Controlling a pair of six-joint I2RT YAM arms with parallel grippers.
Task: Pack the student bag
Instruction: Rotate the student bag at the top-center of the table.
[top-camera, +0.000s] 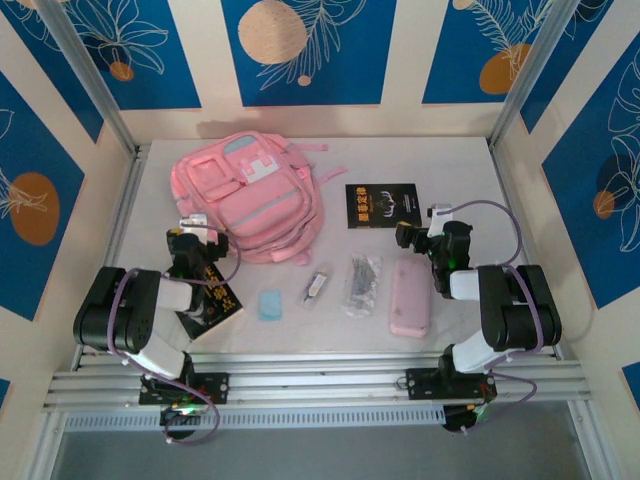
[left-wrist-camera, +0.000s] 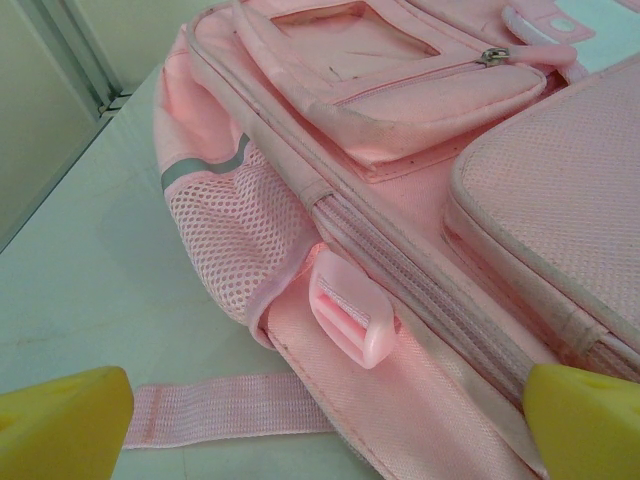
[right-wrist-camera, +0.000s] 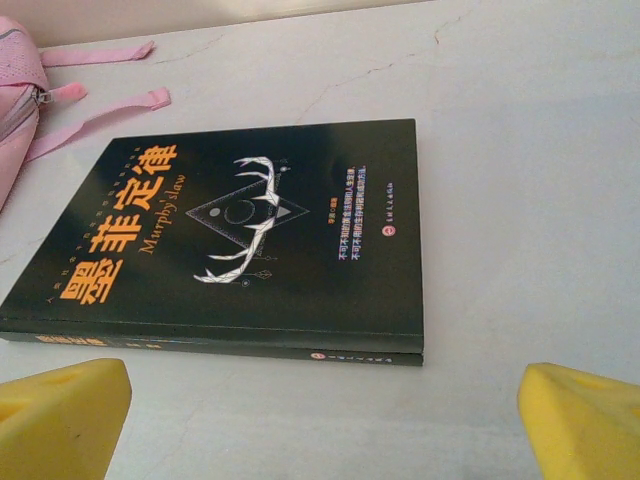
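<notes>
My two grippers should slide the student bag (top-camera: 250, 200), lying slanted far over on my left gripper's side, toward the middle (top-camera: 328, 215) and turn its side zipper to me.
The student bag (top-camera: 245, 195), a big pink backpack, lies flat at the back left of the table. My left gripper (top-camera: 200, 238) sits open at its near left corner. In the left wrist view the bag's mesh side pocket and front pockets (left-wrist-camera: 420, 150) lie just ahead, a pink buckle (left-wrist-camera: 350, 315) and a loose strap (left-wrist-camera: 220, 410) between the yellow fingertips (left-wrist-camera: 60, 425) of my left gripper (left-wrist-camera: 325, 430). My right gripper (top-camera: 408, 235) stands open just short of a black book (top-camera: 381, 205). The book's (right-wrist-camera: 250, 240) spine faces that gripper (right-wrist-camera: 325, 420), nothing held.
A second dark book (top-camera: 215, 300) lies under the left arm. Along the front sit a pale blue eraser (top-camera: 270, 305), a small wrapped item (top-camera: 317, 287), a clear bag of pens (top-camera: 362, 283) and a flat pink pencil case (top-camera: 409, 297). Walls enclose the table.
</notes>
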